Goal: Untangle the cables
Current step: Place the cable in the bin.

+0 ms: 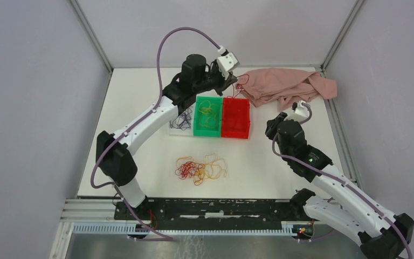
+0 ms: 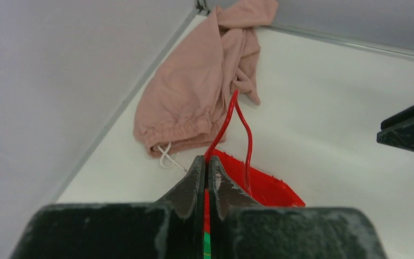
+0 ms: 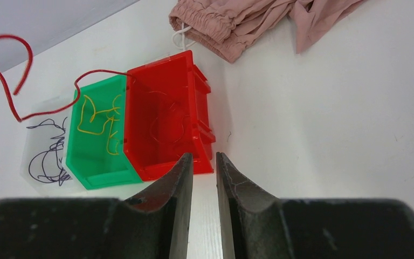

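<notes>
The red cable (image 1: 240,89) hangs clear of the tangle with its end at the red bin, so my left gripper keeps lowering and lets go inside the bin (image 1: 236,118).
A loose tangle of red and yellow-orange cables (image 1: 200,168) lies on the white table in front of the bins. My left gripper (image 1: 233,81) is raised above the back of the red bin (image 1: 235,135) and is shut on one red cable (image 2: 229,121), which loops up from the jaws and hangs back down toward the bin. The same cable shows at the left of the right wrist view (image 3: 11,70). My right gripper (image 3: 204,156) hovers to the right of the red bin (image 3: 140,129), jaws a little apart and empty; the top view shows it too (image 1: 274,123).
The green bin (image 3: 97,172) holds yellow cables (image 3: 99,121). A clear bin (image 1: 179,131) left of it holds dark purple cables (image 3: 48,156). A pink cloth (image 1: 288,86) lies crumpled at the back right corner. Grey walls enclose the table.
</notes>
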`<control>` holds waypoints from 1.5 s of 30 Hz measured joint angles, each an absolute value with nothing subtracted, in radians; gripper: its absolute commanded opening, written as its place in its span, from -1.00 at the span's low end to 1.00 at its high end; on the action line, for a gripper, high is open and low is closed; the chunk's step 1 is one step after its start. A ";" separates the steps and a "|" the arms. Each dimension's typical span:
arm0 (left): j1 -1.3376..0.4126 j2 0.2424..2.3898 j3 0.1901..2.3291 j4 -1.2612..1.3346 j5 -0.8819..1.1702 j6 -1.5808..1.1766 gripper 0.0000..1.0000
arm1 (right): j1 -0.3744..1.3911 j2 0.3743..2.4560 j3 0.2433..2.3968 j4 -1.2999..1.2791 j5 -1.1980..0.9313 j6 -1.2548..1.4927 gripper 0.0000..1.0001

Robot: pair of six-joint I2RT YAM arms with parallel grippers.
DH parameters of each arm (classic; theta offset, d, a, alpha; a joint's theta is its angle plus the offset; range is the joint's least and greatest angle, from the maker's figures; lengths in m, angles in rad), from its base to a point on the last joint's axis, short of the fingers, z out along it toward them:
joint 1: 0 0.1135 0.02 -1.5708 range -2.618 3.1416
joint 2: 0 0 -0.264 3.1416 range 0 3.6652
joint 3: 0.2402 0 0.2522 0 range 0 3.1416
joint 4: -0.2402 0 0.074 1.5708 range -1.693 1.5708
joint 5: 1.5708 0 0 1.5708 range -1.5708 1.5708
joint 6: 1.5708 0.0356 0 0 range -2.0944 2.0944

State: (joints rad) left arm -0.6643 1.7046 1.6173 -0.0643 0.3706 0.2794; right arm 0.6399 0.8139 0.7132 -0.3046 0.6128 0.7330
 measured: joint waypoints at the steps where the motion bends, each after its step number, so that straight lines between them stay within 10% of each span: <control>1: -0.665 1.707 1.615 -0.099 0.372 0.274 -0.94 | 0.639 0.811 0.710 -0.307 0.614 0.734 -0.44; 34: -0.810 2.228 2.035 -0.614 -0.158 0.393 -0.87 | 0.553 0.776 0.686 -0.317 0.583 0.755 -0.51; 45: -0.809 2.292 2.061 -0.694 -0.202 0.393 0.79 | 0.535 0.749 0.680 -0.326 0.581 0.755 -0.53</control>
State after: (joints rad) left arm -0.8093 2.2921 2.0613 -0.6945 -0.2016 0.3927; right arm 0.5346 0.7494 0.6800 -0.3260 0.5812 0.7551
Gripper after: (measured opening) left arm 0.777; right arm 0.239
